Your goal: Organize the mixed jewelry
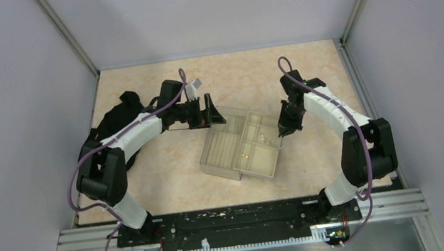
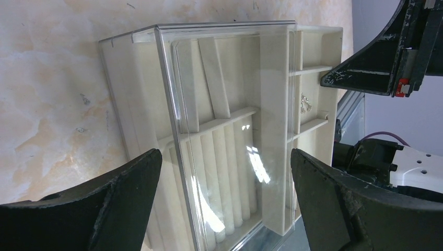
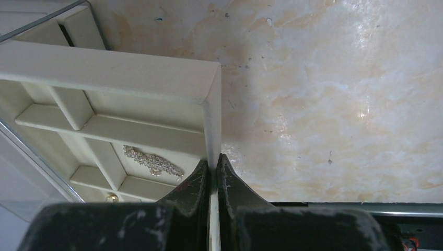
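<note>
Next, my right gripper opens at the clear box's edge (image 1: 245,135) and then pushes from outside, because its inner finger is inside the tray's outer side (image 3: 213,128) and would jam.
A sparkly silver piece (image 3: 153,161) lies in a compartment of the beige compartmented tray (image 3: 120,73). A small gold piece (image 3: 111,197) lies in the neighbouring compartment. Both show in the top view, silver (image 1: 264,138) and gold (image 1: 245,156), and the silver one shows in the left wrist view (image 2: 305,103). The thin wire hoop is not in view. My right gripper (image 3: 212,159) is shut on the tray's outer wall, at its right edge (image 1: 281,132). My left gripper (image 2: 225,152) is open and empty, hovering at the far left corner of the clear box (image 1: 210,111).
The clear plastic box (image 1: 219,171) sits mid-table and holds a ridged tray (image 1: 225,147) on its left side, with the compartmented tray (image 1: 275,169) on its right. A black cloth-like heap (image 1: 118,115) lies at far left. Grey walls enclose the table.
</note>
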### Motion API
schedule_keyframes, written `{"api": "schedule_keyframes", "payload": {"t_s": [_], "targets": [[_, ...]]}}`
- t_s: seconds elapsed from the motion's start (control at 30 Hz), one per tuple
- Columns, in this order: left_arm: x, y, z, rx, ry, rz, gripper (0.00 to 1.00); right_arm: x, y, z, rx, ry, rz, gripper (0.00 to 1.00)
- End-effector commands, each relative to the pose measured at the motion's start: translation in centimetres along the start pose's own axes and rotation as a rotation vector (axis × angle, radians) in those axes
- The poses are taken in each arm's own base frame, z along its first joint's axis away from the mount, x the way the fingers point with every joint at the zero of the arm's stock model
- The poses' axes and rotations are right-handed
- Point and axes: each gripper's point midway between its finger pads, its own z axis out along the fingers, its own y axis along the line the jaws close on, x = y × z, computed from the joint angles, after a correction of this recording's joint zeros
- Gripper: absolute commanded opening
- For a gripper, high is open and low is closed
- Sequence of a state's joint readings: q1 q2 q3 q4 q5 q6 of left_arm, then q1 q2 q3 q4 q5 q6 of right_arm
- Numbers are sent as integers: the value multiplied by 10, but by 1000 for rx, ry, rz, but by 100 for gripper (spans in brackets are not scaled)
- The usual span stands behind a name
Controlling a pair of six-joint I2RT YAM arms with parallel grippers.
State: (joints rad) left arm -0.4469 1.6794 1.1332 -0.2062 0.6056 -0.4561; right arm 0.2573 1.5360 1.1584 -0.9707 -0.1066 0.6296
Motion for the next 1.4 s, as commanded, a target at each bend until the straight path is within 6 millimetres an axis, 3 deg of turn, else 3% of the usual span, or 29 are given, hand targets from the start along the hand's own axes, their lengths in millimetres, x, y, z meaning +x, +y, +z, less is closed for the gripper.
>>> {"api": "schedule_keyframes", "payload": {"t_s": [0.0, 0.47, 0.67, 0.8, 0.9, 0.93, 1.0, 1.17, 1.27, 1.37], "targets": [[-4, -9, 1, 48, 5, 16, 99, -8, 28, -13, -128, -49, 1, 0], [1, -16, 5, 82, 16, 5, 99, -17, 84, -8, -213, -57, -56, 0], [1, -15, 7, 78, 15, 3, 99, -24, 128, -10, -299, -58, -88, 0], [0, -14, 6, 69, 14, 4, 99, -15, 152, -11, -401, -13, -119, 0], [-3, -13, 5, 53, 4, 12, 99, -17, 142, -13, -366, -53, -127, 34], [-4, -12, 5, 49, 1, 14, 99, -19, 135, -13, -340, -76, -131, 42], [-5, -12, 4, 44, -2, 14, 99, -22, 121, -16, -307, -106, -127, 50], [-5, -11, 5, 40, 2, 17, 99, -28, 95, -22, -316, -183, -57, 48], [-4, -10, 6, 39, 8, 17, 99, -31, 86, -22, -315, -216, -20, 38], [-4, -9, 6, 38, 11, 16, 99, -29, 84, -16, -311, -207, -8, 20]]}}
